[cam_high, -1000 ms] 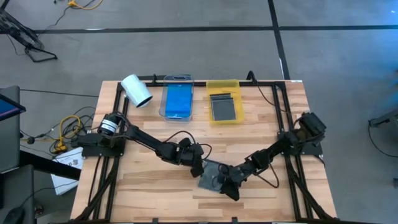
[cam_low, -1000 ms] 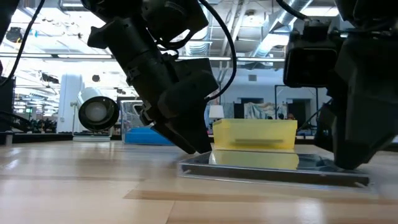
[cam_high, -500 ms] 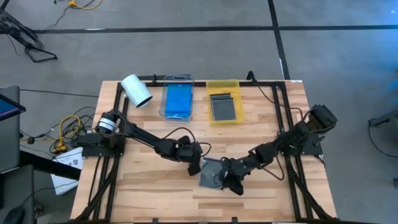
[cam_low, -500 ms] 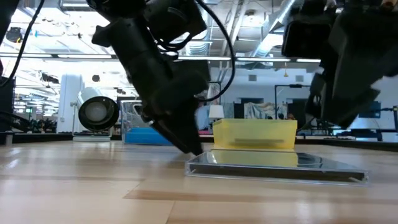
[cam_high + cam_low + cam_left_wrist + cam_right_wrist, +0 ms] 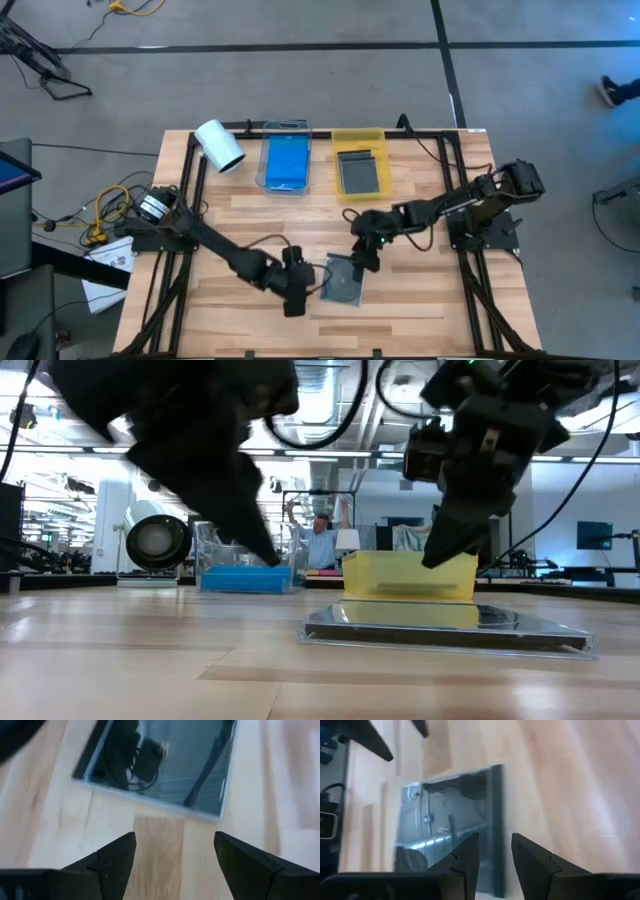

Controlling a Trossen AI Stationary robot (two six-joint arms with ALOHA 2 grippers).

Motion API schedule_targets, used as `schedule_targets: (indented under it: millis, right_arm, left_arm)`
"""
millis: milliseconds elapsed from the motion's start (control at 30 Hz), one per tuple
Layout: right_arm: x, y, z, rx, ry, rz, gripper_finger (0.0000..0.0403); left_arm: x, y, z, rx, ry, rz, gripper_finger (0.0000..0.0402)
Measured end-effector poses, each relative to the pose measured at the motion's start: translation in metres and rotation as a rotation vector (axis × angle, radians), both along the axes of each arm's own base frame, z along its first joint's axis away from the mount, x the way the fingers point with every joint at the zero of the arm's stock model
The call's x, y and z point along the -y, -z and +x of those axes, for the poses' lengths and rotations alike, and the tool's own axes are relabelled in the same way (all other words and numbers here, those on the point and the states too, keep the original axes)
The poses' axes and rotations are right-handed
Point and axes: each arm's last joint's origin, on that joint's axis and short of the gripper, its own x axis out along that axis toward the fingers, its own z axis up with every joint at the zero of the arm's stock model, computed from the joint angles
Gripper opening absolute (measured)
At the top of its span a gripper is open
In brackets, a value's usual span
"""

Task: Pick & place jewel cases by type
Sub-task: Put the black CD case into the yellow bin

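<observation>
My left gripper's fingers are at a slant to the jewel case's edge (image 5: 147, 800), so I should turn the jewel case square to them, with my right gripper at the jewel case's far corner.
A dark grey jewel case (image 5: 343, 282) lies flat on the wooden table, slightly near of its middle; it also shows in the low view (image 5: 440, 625). My left gripper (image 5: 300, 290) hovers open just to its left, above the bare wood (image 5: 175, 837), with the jewel case (image 5: 160, 765) ahead of its fingers. My right gripper (image 5: 362, 258) hangs over the case's far right corner, clear above it (image 5: 435, 560). Its fingers stand a narrow gap apart with nothing between them (image 5: 495, 837). Blue jewel cases lie in a clear tray (image 5: 286, 162), and a grey one lies in a yellow tray (image 5: 360, 172).
The two trays stand side by side at the table's far edge, with a white roll (image 5: 220, 145) lying to their left. Black frame rails run along the table's left and right sides. A person (image 5: 320, 540) stands in the room far behind the table.
Both grippers have left the jewel case and risen. My left gripper has drawn back toward the near left, and my right gripper has swung from the case's near right corner toward the far edge. The case lies flat where it was.
</observation>
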Motion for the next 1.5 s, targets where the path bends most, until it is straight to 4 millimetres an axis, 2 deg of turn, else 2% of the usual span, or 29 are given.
schedule_targets:
  millis: [200,400,533,767,867,1000,1100,1500]
  right_arm:
    - [0.021,0.009,-0.002,-0.079,0.019,-0.005,0.0108]
    - [0.025,0.015,-0.003,-0.113,0.01,0.009,0.0108]
    - [0.02,0.021,-0.001,-0.127,-0.009,0.022,0.0108]
    - [0.01,0.034,0.002,-0.164,-0.045,0.035,0.0108]
    - [0.01,0.035,0.002,-0.156,-0.053,0.042,0.0108]
    - [0.013,0.032,0.003,-0.14,-0.041,0.056,0.0108]
    - [0.016,0.032,0.004,-0.141,-0.033,0.065,0.0108]
    - [0.016,0.033,0.001,-0.174,-0.067,0.127,0.0108]
  left_arm:
    - [0.018,0.015,0.004,0.057,-0.006,-0.038,0.0265]
    - [0.034,0.018,0.014,0.158,0.093,-0.164,0.0265]
    - [0.036,0.023,0.015,0.155,0.118,-0.185,0.0265]
    - [0.04,0.02,0.016,0.162,0.21,-0.256,0.0265]
    - [0.041,0.023,0.019,0.159,0.239,-0.293,0.0265]
    - [0.039,0.041,0.023,0.11,0.234,-0.32,0.0265]
    - [0.04,0.047,0.028,0.099,0.215,-0.358,0.0265]
    - [0.031,0.055,0.028,0.048,0.111,-0.262,0.0265]
